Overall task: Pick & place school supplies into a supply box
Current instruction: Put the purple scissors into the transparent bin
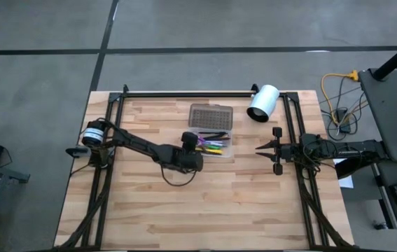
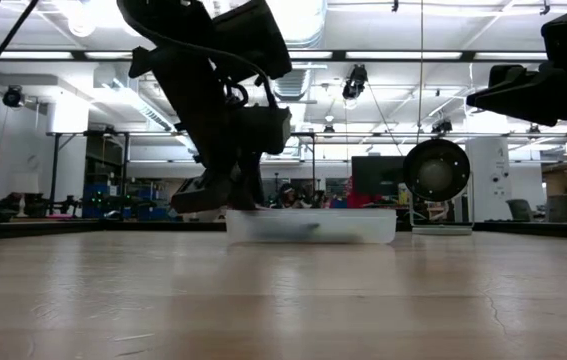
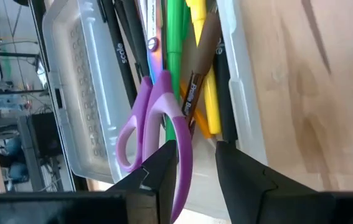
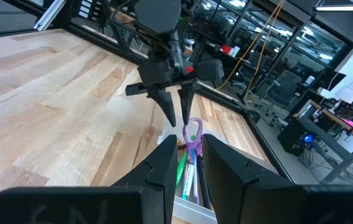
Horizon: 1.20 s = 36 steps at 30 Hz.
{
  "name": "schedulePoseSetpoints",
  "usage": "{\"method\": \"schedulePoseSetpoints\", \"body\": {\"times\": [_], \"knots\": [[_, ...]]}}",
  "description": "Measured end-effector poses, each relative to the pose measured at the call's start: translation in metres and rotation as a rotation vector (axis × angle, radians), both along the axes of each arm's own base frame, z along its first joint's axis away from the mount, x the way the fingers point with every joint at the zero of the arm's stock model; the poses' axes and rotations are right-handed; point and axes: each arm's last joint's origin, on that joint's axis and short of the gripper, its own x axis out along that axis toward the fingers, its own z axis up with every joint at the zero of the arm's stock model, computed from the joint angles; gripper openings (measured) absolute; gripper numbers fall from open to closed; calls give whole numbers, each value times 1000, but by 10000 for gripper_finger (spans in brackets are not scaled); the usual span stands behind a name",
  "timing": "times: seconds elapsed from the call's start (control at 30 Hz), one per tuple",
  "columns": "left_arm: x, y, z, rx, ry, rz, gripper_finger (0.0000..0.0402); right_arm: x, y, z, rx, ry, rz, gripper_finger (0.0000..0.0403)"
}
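Note:
I see the scissors' purple loop sticking up at the supply box's end, so next my left gripper grabs that loop and works the scissors farther in before it backs away.
The clear supply box lies open at the table's middle, its dotted lid folded back toward the far edge. Inside lie several pens and pencils, green, yellow, brown and black. Purple-handled scissors rest on top of them. My left gripper is open and points down over the box's left end, with its fingers standing at the scissors' handle loops. My right gripper waits open, level, just right of the box. My left gripper comes from above at the scissors' handle end. One purple loop runs right beside one finger. I cannot tell whether the finger touches it. The scissors lie tilted on the pens in the box, with their handles sticking up out of it.
A white cylinder lies on its side near the far right corner, beyond my right gripper. Black rails frame the table's far, left and right sides. Bare wood stretches from the box to the near edge.

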Motion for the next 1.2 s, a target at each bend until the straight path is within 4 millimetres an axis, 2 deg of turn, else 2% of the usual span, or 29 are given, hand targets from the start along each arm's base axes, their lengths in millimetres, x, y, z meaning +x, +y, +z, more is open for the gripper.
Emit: {"method": "schedulePoseSetpoints", "body": {"times": [0.33, 0.53, 0.87, 1.0, 1.2], "knots": [[-5, 9, -9, 50, 10, 22, 97, 0, 0, 0, 0, 0, 0, 68], [-1, 12, -7, 57, -52, 37, 97, 0, 0, 0, 0, 0, 0, 68], [0, 12, -7, 56, -59, 40, 95, 0, 0, 0, 0, 0, 0, 68], [0, 12, -7, 56, -59, 40, 75, 0, 0, 0, 0, 0, 0, 68], [-3, 15, -10, 63, -45, 48, 15, 0, 0, 0, 0, 0, 0, 68]]}}
